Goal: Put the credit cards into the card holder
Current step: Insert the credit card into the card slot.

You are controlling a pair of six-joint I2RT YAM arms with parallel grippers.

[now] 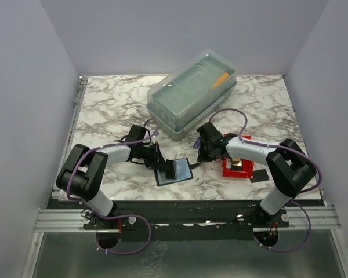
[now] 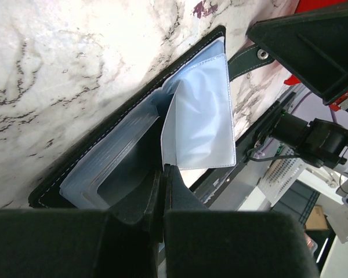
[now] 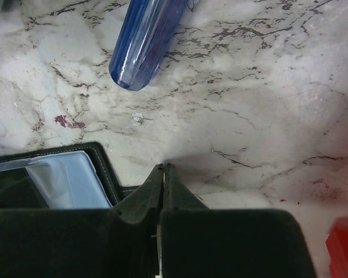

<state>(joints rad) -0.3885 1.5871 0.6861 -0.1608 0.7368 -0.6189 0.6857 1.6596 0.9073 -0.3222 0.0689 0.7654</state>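
My left gripper's fingers meet only the raised sleeve's corner (image 2: 169, 159). I should take hold of the sleeve again while my right gripper moves in to the card holder's strap side (image 2: 228, 75).
The card holder (image 1: 175, 172) lies open near the table's front edge, black with clear sleeves (image 2: 200, 113), one of them standing up. My left gripper (image 1: 160, 161) is shut, its tips (image 2: 164, 168) at that raised sleeve's lower corner; whether they pinch it I cannot tell. My right gripper (image 1: 203, 154) is shut and holds nothing. It hangs just right of the holder, tips (image 3: 164, 166) over bare marble beside the holder's corner (image 3: 75, 174). A tan credit card (image 1: 239, 168) sits in the red bin (image 1: 228, 169). A dark card (image 1: 259, 176) lies flat right of the bin.
A large clear lidded box (image 1: 191, 92) with an orange item on it stands at the back middle. A blue plastic cylinder (image 3: 148, 40) lies on the marble beyond my right gripper. The red bin's edge (image 3: 345, 249) is close on that gripper's right.
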